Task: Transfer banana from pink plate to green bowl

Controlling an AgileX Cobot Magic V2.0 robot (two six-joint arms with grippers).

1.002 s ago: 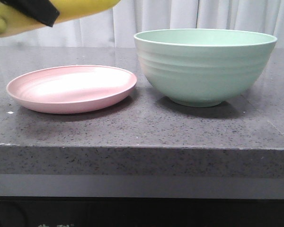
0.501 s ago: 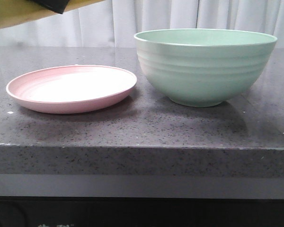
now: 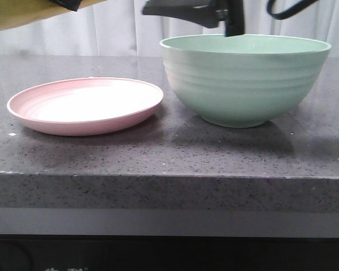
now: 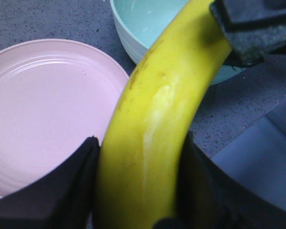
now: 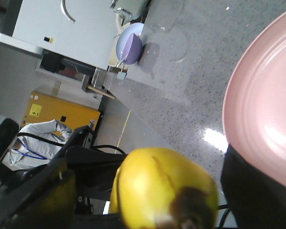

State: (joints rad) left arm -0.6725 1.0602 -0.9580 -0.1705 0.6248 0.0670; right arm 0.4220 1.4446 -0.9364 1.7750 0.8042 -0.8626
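Observation:
Next, my left gripper lets go of the banana it is holding once my right gripper grips the brown tip (image 5: 190, 207), because the green bowl (image 3: 244, 84) is under my right gripper.
My left gripper (image 4: 139, 143) is shut on the yellow banana (image 4: 157, 109) and holds it in the air above the table. In the front view only a strip of the banana (image 3: 22, 14) shows, at the top left. The pink plate (image 3: 85, 104) lies empty below it and also shows in the left wrist view (image 4: 43, 109). The green bowl (image 3: 246, 79) stands to the plate's right. My right gripper (image 3: 214, 14) hangs above the bowl's back rim. It is open (image 5: 152, 191), with the banana's brown tip (image 5: 190, 210) between its fingers.
The table's front edge (image 3: 169, 175) runs across the front view. White curtains hang behind. In the right wrist view a purple bowl (image 5: 129, 42) stands far off on the table, and a yellow cabinet (image 5: 57, 119) stands beyond the table's edge.
The banana has risen until only a strip shows at the top left. My right gripper has come into the front view above the bowl. Plate and bowl have not moved.

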